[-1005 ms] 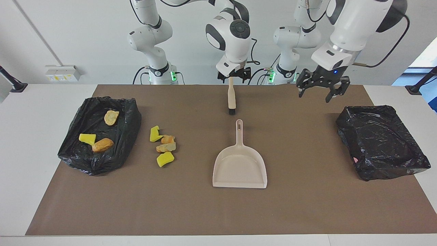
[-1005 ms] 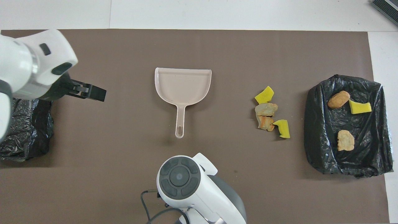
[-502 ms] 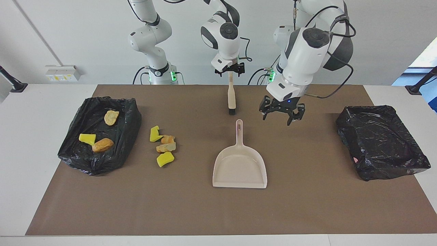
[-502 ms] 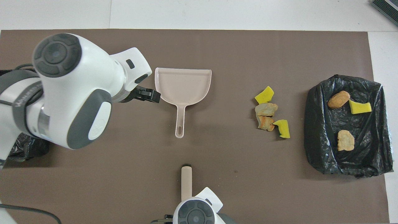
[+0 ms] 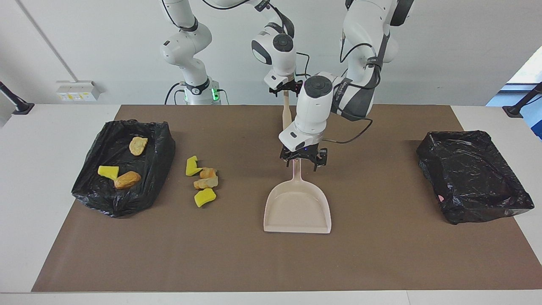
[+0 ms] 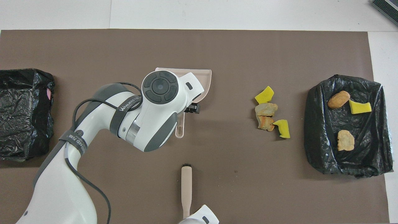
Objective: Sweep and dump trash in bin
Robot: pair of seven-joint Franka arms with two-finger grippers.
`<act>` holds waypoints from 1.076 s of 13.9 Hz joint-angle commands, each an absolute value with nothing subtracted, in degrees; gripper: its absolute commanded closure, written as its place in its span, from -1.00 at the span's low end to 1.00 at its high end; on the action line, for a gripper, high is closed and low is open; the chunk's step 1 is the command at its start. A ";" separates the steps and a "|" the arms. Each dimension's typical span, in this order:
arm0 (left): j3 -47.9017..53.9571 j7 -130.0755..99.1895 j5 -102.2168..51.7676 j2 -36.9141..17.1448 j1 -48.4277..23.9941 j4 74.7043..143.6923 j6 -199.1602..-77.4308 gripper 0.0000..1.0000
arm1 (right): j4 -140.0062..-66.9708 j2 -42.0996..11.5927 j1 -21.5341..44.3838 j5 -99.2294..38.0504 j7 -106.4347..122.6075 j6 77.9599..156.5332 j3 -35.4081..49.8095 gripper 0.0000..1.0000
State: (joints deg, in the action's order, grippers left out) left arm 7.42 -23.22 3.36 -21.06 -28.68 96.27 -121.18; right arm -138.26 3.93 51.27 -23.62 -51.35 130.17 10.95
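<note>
The beige dustpan (image 6: 199, 77) has a raised rim (image 6: 207, 89) along its curved side, so it should hold the swept trash in when the robot carries it over the bin.
Loose trash (image 5: 202, 182) (image 6: 270, 116), yellow wedges and tan chunks, lies on the brown mat beside the black-lined bin (image 5: 156, 169) at the right arm's end. Three more scraps lie inside that bin. The beige dustpan (image 5: 297, 207) (image 6: 206, 81) sits mid-mat, handle toward the robots. My left gripper (image 5: 302, 163) hangs low over that handle, open, a finger on each side. The beige-handled brush (image 5: 286, 114) (image 6: 186, 189) lies nearer to the robots. My right gripper (image 5: 287, 88) stands open at the end of its handle.
A second black-lined bin (image 5: 474, 182) (image 6: 25, 112) stands at the left arm's end of the mat. The left arm's forearm and hand cover much of the dustpan in the overhead view. White table shows around the mat's edges.
The left arm swung from beside the bin at its end across to the dustpan handle and came down. The right gripper drew back a little along the brush handle; the brush stayed put.
</note>
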 commanded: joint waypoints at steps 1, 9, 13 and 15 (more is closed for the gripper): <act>6.50 -25.75 4.66 -23.10 -29.79 98.61 -124.80 -1.00 | -139.39 5.01 51.42 -24.87 -52.03 131.31 10.81 -0.19; 6.50 -26.02 6.15 -23.64 -29.18 98.61 -124.10 -0.42 | -138.69 3.69 50.71 -24.70 -50.27 131.75 10.63 1.00; 6.50 -25.84 6.15 -23.29 -29.35 99.14 -123.58 0.34 | -137.72 6.23 48.35 -22.95 -49.31 127.46 10.20 1.00; 6.42 -25.40 6.24 -22.77 -29.18 98.79 -121.91 0.93 | -137.72 9.47 45.28 -21.89 -47.99 122.90 10.11 1.00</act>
State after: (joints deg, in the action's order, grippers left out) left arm 6.81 -24.80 4.91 -24.25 -28.95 97.92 -123.42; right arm -137.61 5.22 48.41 -23.09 -50.19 127.45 10.20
